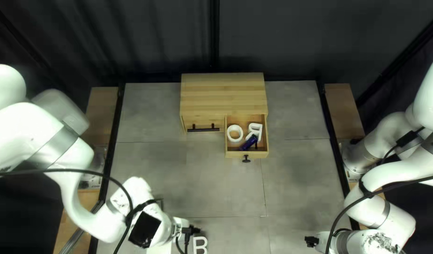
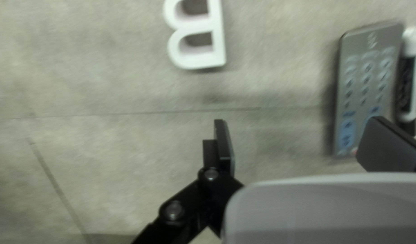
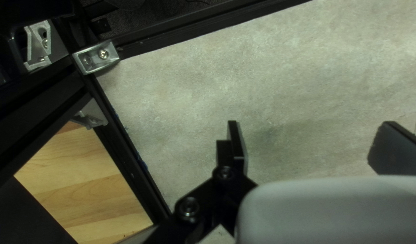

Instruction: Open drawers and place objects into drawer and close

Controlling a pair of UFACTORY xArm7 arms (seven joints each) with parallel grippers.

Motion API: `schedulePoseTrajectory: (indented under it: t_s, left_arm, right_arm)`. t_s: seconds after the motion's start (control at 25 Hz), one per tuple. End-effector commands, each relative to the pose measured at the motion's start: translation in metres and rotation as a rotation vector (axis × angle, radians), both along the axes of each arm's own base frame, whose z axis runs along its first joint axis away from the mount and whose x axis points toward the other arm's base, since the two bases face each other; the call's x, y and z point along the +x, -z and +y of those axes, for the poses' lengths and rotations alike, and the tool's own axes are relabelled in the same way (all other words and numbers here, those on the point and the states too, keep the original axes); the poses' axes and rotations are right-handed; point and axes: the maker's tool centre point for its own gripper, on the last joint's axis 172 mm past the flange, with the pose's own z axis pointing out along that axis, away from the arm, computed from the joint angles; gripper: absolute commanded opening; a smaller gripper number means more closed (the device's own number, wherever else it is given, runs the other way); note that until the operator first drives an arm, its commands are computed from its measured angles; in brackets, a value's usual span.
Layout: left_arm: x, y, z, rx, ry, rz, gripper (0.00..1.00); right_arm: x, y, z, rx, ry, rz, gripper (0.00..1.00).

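The dark blue object (image 1: 248,143) is leaning on the white letter R in the drawer, so the white-and-black pen (image 2: 411,77) should come to rest at a slant beside it when the robot lowers the pen.
The wooden cabinet (image 1: 223,94) has its right drawer (image 1: 248,154) pulled out, holding a white letter O (image 1: 229,133), a white letter R (image 1: 259,129) and a dark blue object (image 1: 247,143). Its left drawer (image 1: 195,123) is closed. My left gripper (image 1: 160,245) is low in the top left view, near a white letter B (image 1: 196,245). In its wrist view, the left gripper (image 2: 302,144) stands open; the letter B (image 2: 220,45) lies ahead, and a grey remote (image 2: 366,86) is beside a white-and-black pen (image 2: 411,77). My right gripper (image 1: 324,241) is at lower right; the right gripper (image 3: 314,145) is open over bare table.
Black rails (image 1: 336,155) run along both table sides, and a dark curtain (image 1: 319,37) hangs behind the cabinet. Under the right gripper's view, a metal corner bracket (image 3: 96,57) joins the frame beside a wooden board (image 3: 81,180). A cable (image 1: 85,171) crosses my left arm.
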Motion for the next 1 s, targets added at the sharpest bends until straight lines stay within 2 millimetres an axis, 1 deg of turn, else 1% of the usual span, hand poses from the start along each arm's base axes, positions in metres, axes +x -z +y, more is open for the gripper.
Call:
schedulePoseTrajectory:
  t_s: [0.04, 0.16, 0.2, 0.24, 0.28, 0.48, 0.56, 0.8, 1.0]
  left_arm:
    - [-0.034, 0.005, -0.022, -0.024, -0.026, -0.016, 1.00]
    - [-0.048, 0.013, -0.036, -0.041, -0.021, -0.012, 1.00]
    - [-0.055, 0.019, -0.043, -0.050, -0.022, -0.009, 1.00]
    - [-0.057, 0.021, -0.045, -0.055, -0.023, -0.009, 1.00]
    - [-0.066, 0.027, -0.051, -0.064, -0.027, -0.007, 1.00]
    - [-0.083, 0.034, -0.063, -0.080, -0.032, 0.016, 1.00]
    - [-0.086, 0.038, -0.063, -0.086, -0.025, 0.035, 1.00]
    - [-0.100, 0.042, -0.051, -0.098, -0.032, 0.083, 1.00]
    - [-0.098, 0.049, -0.055, -0.124, -0.012, 0.101, 1.00]
  right_arm:
    - [0.000, 0.000, 0.000, 0.000, 0.000, 0.000, 1.00]
    - [0.000, 0.000, 0.000, 0.000, 0.000, 0.000, 1.00]
    - [0.000, 0.000, 0.000, 0.000, 0.000, 0.000, 1.00]
    - [0.000, 0.000, 0.000, 0.000, 0.000, 0.000, 1.00]
    - [0.000, 0.000, 0.000, 0.000, 0.000, 0.000, 1.00]
    - [0.000, 0.000, 0.000, 0.000, 0.000, 0.000, 1.00]
    - [0.000, 0.000, 0.000, 0.000, 0.000, 0.000, 1.00]
    - [0.000, 0.000, 0.000, 0.000, 0.000, 0.000, 1.00]
    - [0.000, 0.000, 0.000, 0.000, 0.000, 0.000, 1.00]
